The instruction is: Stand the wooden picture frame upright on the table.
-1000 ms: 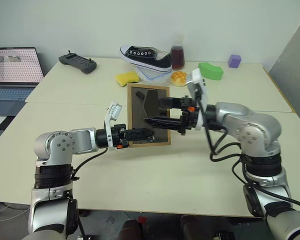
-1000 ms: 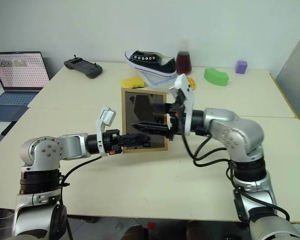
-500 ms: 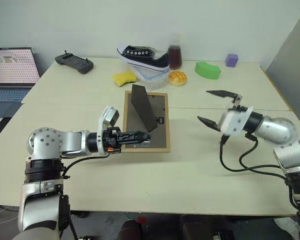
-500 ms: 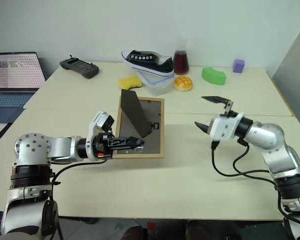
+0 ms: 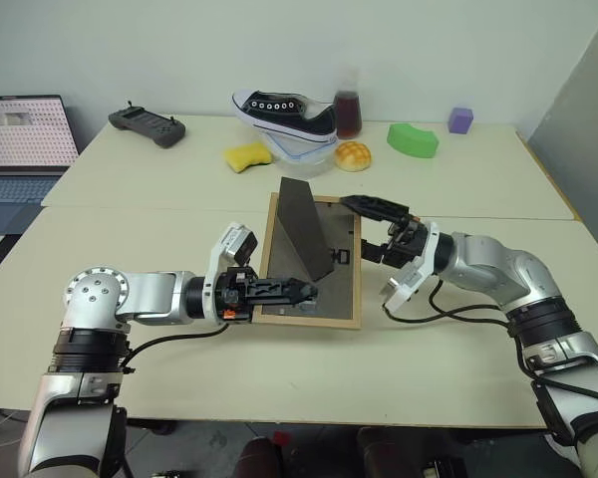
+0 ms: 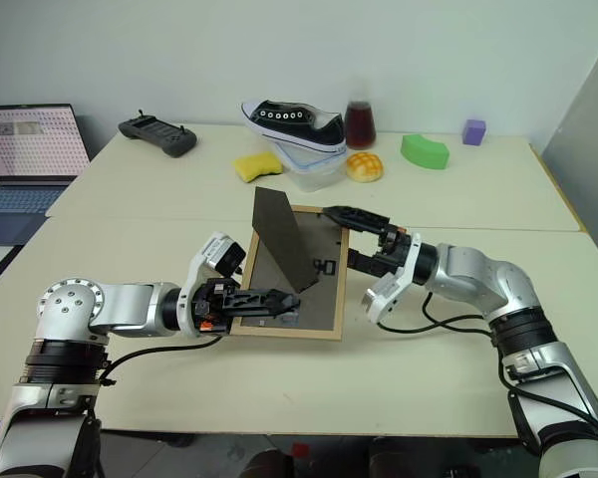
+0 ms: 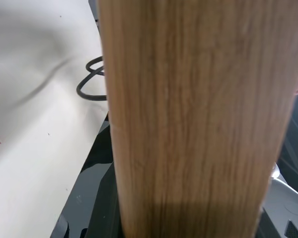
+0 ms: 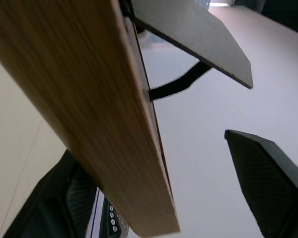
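The wooden frame lies back-up (image 5: 329, 224) in my left gripper, so that gripper should open and draw back while my right gripper turns the frame by its side edge (image 5: 357, 231).
The wooden picture frame (image 5: 337, 294) is held back-up above the middle of the table (image 5: 458, 339), its dark fold-out stand (image 5: 304, 234) sticking up. My left gripper (image 5: 301, 292) is shut on the frame's left edge; in the left wrist view the light wood rail (image 7: 188, 124) runs between its fingers. My right gripper (image 5: 357, 227) is open and straddles the frame's right edge, one finger above it and one beneath it. The right wrist view shows the wood edge (image 8: 104, 124) with a black finger (image 8: 268, 178) apart from it.
Along the table's far side are a black-and-white shoe (image 5: 284, 110) on a clear container (image 5: 304, 149), a yellow sponge (image 5: 246, 156), a bun (image 5: 353, 153), a bottle of dark liquid (image 5: 349, 110), a green block (image 5: 414, 139), a purple cube (image 5: 461, 119) and a controller (image 5: 147, 124). A laptop (image 5: 25, 134) sits far left.
The stand has folded out from the back panel. My right gripper drew away to the right, then came back to the frame's right edge. The left gripper keeps its hold and has rolled.
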You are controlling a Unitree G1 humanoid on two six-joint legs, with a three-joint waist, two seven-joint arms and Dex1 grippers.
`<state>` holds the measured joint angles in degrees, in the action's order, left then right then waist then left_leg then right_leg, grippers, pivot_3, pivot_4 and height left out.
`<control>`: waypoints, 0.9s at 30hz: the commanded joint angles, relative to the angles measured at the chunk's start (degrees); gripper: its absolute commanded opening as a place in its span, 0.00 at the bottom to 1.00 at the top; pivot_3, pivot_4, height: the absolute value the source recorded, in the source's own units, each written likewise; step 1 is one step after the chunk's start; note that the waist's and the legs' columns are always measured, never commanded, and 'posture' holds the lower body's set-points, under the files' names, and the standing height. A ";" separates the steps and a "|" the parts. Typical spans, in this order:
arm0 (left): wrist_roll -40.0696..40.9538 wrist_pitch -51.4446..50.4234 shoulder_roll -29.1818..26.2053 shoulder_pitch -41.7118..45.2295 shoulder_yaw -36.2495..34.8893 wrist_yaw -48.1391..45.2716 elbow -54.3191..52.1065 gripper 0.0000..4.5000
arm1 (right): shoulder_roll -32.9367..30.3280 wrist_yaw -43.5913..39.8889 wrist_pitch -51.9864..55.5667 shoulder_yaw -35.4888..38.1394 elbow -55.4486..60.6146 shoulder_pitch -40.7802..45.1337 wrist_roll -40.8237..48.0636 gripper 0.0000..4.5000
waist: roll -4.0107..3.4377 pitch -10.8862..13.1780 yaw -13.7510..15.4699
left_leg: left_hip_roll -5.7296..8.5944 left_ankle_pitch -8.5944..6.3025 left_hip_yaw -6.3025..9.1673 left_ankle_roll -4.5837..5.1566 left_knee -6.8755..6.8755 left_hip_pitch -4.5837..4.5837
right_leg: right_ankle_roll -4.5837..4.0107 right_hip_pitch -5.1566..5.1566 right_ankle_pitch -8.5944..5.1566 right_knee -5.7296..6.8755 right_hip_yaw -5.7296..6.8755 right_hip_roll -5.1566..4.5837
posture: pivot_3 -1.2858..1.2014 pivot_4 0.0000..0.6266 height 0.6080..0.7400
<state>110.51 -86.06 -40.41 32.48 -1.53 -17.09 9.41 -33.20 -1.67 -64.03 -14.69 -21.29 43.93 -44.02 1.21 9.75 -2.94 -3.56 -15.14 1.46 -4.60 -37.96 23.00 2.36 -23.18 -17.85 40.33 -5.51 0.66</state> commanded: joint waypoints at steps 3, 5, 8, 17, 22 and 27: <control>2.49 3.37 -1.90 -0.87 2.12 0.65 -2.79 0.19 | -0.12 1.78 -1.33 0.68 1.32 2.06 1.58 0.57 | 0.00 0.00 -0.03 | 0.01 0.00 0.00 0.00 0.00 -0.01 | 0.00 0.00 0.00 0.00 0.00 0.01 | 0.52 0.24 1.00; 2.49 3.79 -2.42 -1.23 2.38 0.47 -3.56 0.19 | -0.12 1.49 -1.40 0.55 1.41 2.10 1.80 0.45 | 0.00 0.00 -0.17 | 0.00 0.00 0.00 0.00 0.00 -0.01 | 0.00 0.00 0.00 0.00 0.00 0.02 | 0.52 0.24 1.00; 2.33 5.21 -3.31 -2.07 2.63 1.23 -6.10 0.19 | -0.27 1.18 -1.62 0.45 1.37 2.14 2.16 0.35 | 0.00 0.00 -0.26 | 0.00 0.00 0.00 0.01 0.01 -0.04 | 0.00 0.00 0.00 0.01 -0.02 0.03 | 0.52 0.24 1.00; -0.48 11.03 -3.66 -3.11 -0.70 1.14 -6.67 0.58 | -2.19 -1.06 -2.83 -0.01 -1.77 2.79 6.65 0.30 | 0.00 0.00 -0.27 | 0.00 0.00 -0.01 0.01 0.01 -0.04 | 0.00 0.01 0.00 0.03 -0.01 0.03 | 0.52 0.24 1.00; -2.18 12.90 -8.17 -3.23 -5.87 0.90 -6.63 0.82 | -5.00 -9.53 -2.08 -3.31 -4.89 0.60 21.05 0.30 | 0.02 0.02 -0.33 | -0.01 -0.01 -0.01 0.03 0.01 -0.04 | -0.01 0.01 0.00 0.03 -0.01 0.03 | 0.52 0.24 1.00; -15.34 20.33 -10.53 -9.00 -12.82 1.56 -17.59 1.00 | -2.09 -31.46 22.62 -6.60 2.66 -4.71 51.36 0.30 | 0.02 0.02 -0.49 | -0.09 -0.02 0.00 0.04 0.05 -0.05 | -0.02 0.04 0.00 -0.02 -0.01 0.03 | 0.52 0.24 1.00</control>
<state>100.62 -69.32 -50.88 24.67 -11.76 -15.92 -2.81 -36.75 -25.11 -53.28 -21.70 -24.55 39.74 -7.79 1.23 9.78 -3.43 -3.68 -15.16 1.48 -4.57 -37.91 22.94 2.34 -23.13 -17.85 40.33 -5.53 0.67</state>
